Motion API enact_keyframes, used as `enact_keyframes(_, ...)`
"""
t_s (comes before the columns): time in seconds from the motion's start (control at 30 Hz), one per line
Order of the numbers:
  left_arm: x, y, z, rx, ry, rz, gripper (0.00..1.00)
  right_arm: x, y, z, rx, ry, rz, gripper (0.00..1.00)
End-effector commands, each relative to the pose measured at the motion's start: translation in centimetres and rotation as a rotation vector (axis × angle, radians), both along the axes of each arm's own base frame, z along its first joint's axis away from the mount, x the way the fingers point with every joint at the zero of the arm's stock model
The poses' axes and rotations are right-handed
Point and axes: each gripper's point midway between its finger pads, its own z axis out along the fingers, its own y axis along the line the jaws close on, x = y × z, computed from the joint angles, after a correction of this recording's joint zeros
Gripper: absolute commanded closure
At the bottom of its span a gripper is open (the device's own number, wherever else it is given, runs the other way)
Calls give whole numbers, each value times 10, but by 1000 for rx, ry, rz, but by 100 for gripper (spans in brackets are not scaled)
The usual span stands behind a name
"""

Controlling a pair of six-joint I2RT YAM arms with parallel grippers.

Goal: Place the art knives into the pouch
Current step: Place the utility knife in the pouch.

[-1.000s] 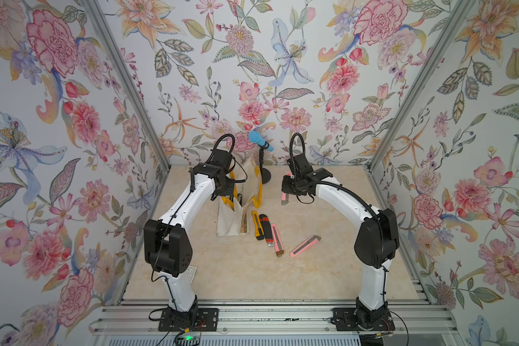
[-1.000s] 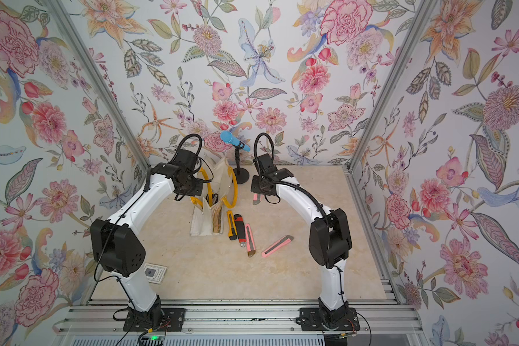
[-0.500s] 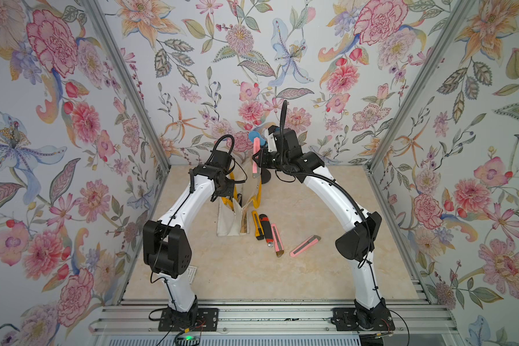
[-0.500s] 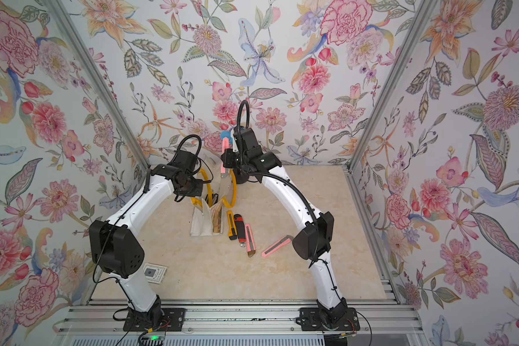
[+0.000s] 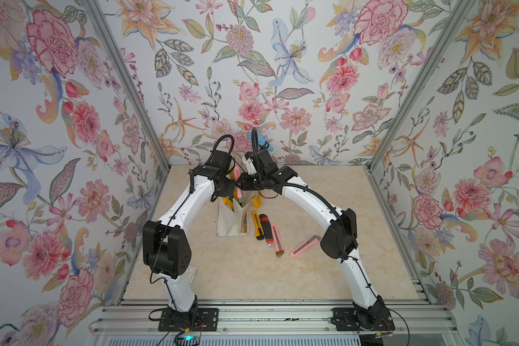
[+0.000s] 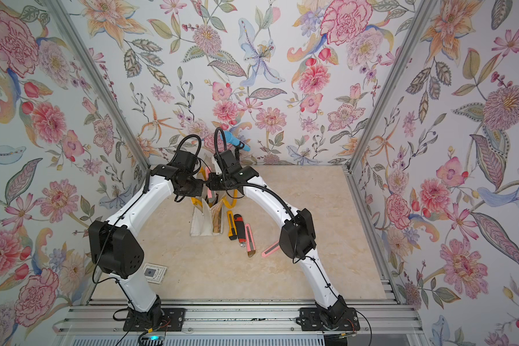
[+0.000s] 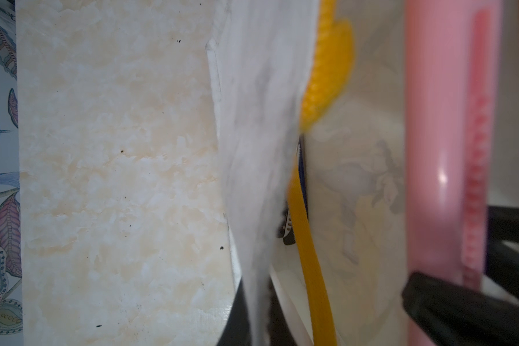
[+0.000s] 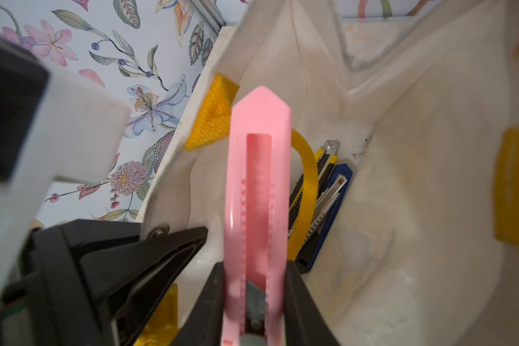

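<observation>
I keep lowering the pink art knife (image 8: 259,173) with my right gripper and let it go inside the pouch (image 8: 351,248), because it is right over the inside of the pouch, clear of the pouch's rim.
The off-white pouch (image 5: 229,221) (image 6: 201,223) hangs upright near the back of the table, its mouth pulled open. My left gripper (image 7: 258,329) is shut on the pouch's rim (image 7: 252,119), beside a yellow handle (image 7: 312,263). My right gripper (image 8: 255,299) is shut on a pink art knife (image 8: 259,167) (image 7: 444,149). The knife is held about level, front to back, over the open pouch (image 8: 402,179). In a top view the pink knife (image 5: 238,179) shows between the two wrists, above the mouth. A yellow-black knife (image 8: 327,161) and a blue knife (image 8: 327,215) lie inside the pouch.
On the table right of the pouch lie a yellow knife (image 5: 256,224), a black-red knife (image 5: 266,229) and two pink knives (image 5: 277,239) (image 5: 304,246). A blue microphone (image 5: 262,142) stands at the back wall. A small card (image 5: 192,273) lies by the left arm.
My right arm has swung left with the pink knife, rising and then coming down over the pouch mouth. The left arm has kept holding the pouch in place.
</observation>
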Motion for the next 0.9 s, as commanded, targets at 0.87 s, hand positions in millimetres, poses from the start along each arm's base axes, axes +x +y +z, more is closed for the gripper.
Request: enact_keyframes(0.87, -15, 1, 10, 2, -1, 1, 100, 9, -5, -87, -80, 154, -46, 60)
